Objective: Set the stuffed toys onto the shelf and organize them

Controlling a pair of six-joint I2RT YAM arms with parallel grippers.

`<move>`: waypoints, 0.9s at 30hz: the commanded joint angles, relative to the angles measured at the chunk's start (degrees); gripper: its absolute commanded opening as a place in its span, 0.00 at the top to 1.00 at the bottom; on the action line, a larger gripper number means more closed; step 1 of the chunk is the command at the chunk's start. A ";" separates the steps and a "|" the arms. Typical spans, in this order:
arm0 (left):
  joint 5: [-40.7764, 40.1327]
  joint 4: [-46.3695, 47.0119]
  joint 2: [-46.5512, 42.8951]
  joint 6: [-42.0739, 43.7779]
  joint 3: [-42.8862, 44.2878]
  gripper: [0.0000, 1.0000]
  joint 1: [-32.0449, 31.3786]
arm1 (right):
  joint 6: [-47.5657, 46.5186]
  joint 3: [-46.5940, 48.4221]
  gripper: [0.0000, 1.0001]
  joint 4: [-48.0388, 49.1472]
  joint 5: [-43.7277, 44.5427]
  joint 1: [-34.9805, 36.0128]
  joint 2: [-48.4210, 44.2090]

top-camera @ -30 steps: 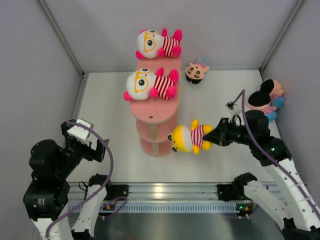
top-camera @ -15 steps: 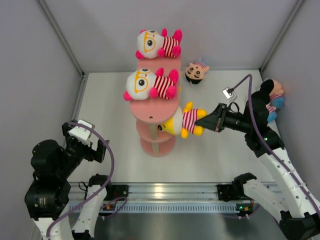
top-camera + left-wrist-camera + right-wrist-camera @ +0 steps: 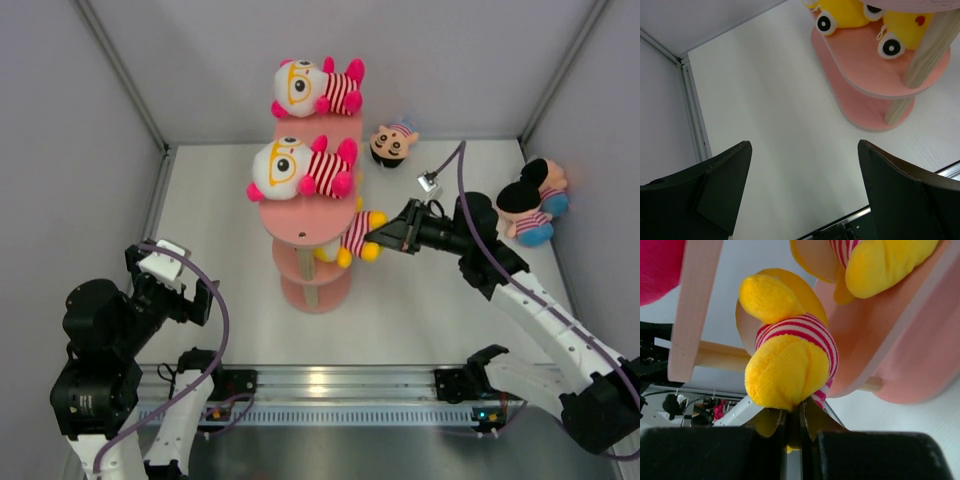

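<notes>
The robot's right gripper should go on pushing until the bear's legs reach the level [image 3: 291, 263], since the yellow bear's head [image 3: 328, 251] points into the gap beside the second yellow toy.
The salmon-pink shelf [image 3: 300, 218] stands at the middle of the table. Two white-faced stuffed toys with orange glasses [image 3: 318, 88] [image 3: 300, 167] lie on its upper tiers. My right gripper [image 3: 385, 236] is shut on the foot of a yellow bear in a striped shirt [image 3: 352, 238] [image 3: 790, 360], whose head is tucked under a pink tier. A second yellow toy [image 3: 880, 265] lies on the tier beside it. My left gripper [image 3: 178, 292] [image 3: 805, 190] hangs open and empty over bare table, left of the shelf's base [image 3: 875, 70].
A black-haired toy [image 3: 392, 143] lies on the table to the right of the shelf's back end. Two black-haired toys [image 3: 530, 205] lie by the right wall. Wooden posts [image 3: 930, 50] join the tiers. Grey walls close in the table on three sides.
My right gripper has carried the yellow bear up and to the left, from beside the shelf's base into the shelf under a tier. The left arm has stayed put.
</notes>
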 commanded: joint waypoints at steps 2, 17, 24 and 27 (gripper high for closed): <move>0.30 2.29 -0.18 0.00 -0.15 0.07 0.22 | 1.97 2.94 1.00 7.85 1.61 4.81 4.49; -0.14 2.29 -0.45 0.44 -1.37 0.07 0.22 | 3.29 2.85 0.89 12.18 5.38 9.92 13.73; 0.65 2.21 -0.27 0.44 -1.38 0.07 0.13 | 0.22 4.35 0.63 8.57 5.83 9.92 15.22; 0.47 2.20 -0.45 0.44 -1.46 0.07 0.22 | -1.01 4.96 0.61 6.55 6.89 9.92 15.13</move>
